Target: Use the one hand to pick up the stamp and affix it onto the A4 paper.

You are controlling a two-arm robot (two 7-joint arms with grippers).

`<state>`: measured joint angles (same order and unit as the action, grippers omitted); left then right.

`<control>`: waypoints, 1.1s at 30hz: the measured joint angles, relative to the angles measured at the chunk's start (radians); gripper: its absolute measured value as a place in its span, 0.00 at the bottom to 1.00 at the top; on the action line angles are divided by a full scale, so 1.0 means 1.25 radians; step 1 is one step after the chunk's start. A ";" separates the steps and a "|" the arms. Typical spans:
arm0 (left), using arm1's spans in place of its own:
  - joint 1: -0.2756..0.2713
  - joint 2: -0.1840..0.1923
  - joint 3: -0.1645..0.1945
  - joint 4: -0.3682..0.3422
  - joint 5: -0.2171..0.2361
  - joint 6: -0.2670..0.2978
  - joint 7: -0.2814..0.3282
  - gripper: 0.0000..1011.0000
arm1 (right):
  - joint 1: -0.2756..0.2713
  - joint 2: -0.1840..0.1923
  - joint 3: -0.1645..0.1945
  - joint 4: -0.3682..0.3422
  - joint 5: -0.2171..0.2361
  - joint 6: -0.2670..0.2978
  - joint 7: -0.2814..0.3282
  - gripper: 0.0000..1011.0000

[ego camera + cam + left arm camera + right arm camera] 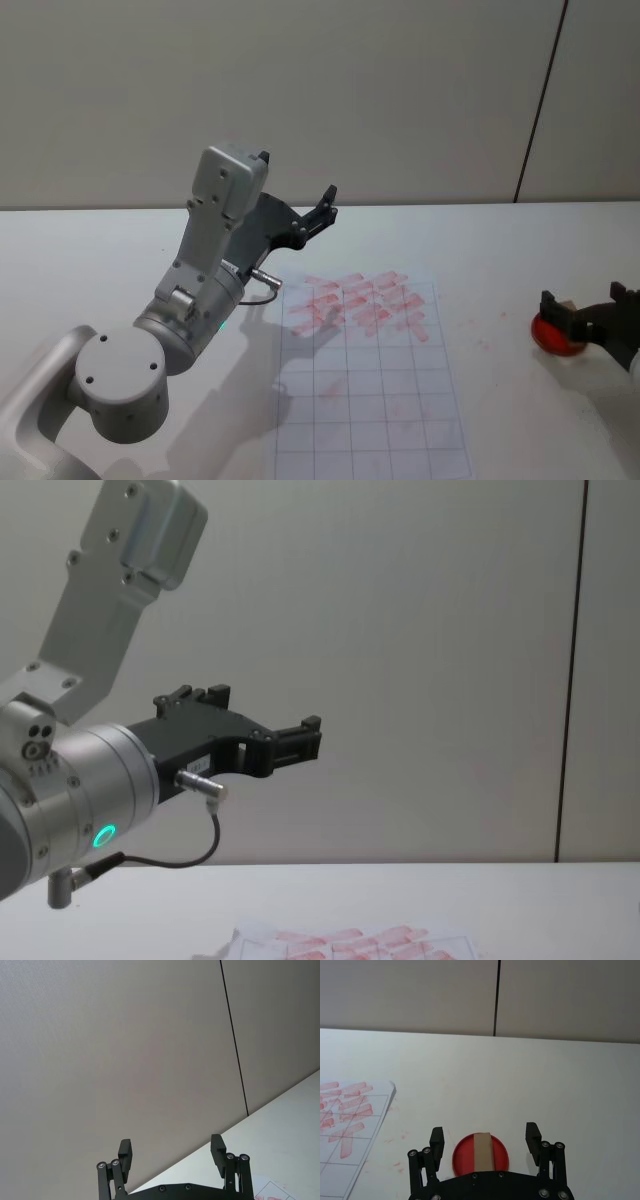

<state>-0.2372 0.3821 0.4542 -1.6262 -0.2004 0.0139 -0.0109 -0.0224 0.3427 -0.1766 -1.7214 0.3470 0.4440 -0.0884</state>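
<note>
The stamp [483,1152] is lying loosely across the wider red ink pad [464,1157], so the stamp will come away and the ink pad will stay behind when I pick the stamp up.
The stamp [481,1151], a small wood-coloured block, lies across a round red ink pad [464,1156] on the white table. My right gripper [485,1139] is open, one finger on each side of the stamp and not touching it. From the head view this gripper [587,306] sits at the table's right edge over the red pad [553,338], with a bit of the stamp [567,304] showing. The A4 paper [370,400] lies mid-table, with pink-red prints in its far rows. My left gripper [322,210] is open and empty, raised above the paper's far left corner.
The left arm's silver wrist with a green ring and cable [100,780] hangs over the table's left side. The open left gripper [171,1152] faces a plain wall. Red smudges [478,345] mark the table between paper and pad.
</note>
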 joint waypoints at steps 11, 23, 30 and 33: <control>0.000 0.000 0.000 0.000 0.000 0.000 0.000 0.99 | 0.014 -0.008 -0.011 0.032 -0.043 0.025 0.025 0.98; 0.000 0.000 0.000 0.000 0.000 0.000 0.000 0.99 | 0.028 -0.016 -0.023 0.058 -0.099 0.048 0.055 0.70; 0.000 0.000 0.000 0.000 0.000 0.000 0.000 0.99 | 0.035 -0.019 -0.029 0.070 -0.129 0.060 0.068 0.48; 0.000 0.000 0.000 0.000 0.000 0.000 0.000 0.99 | 0.037 -0.020 -0.031 0.074 -0.138 0.063 0.071 0.38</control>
<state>-0.2372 0.3821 0.4542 -1.6262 -0.2004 0.0139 -0.0109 0.0236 0.3175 -0.2148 -1.6292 0.1747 0.5233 0.0005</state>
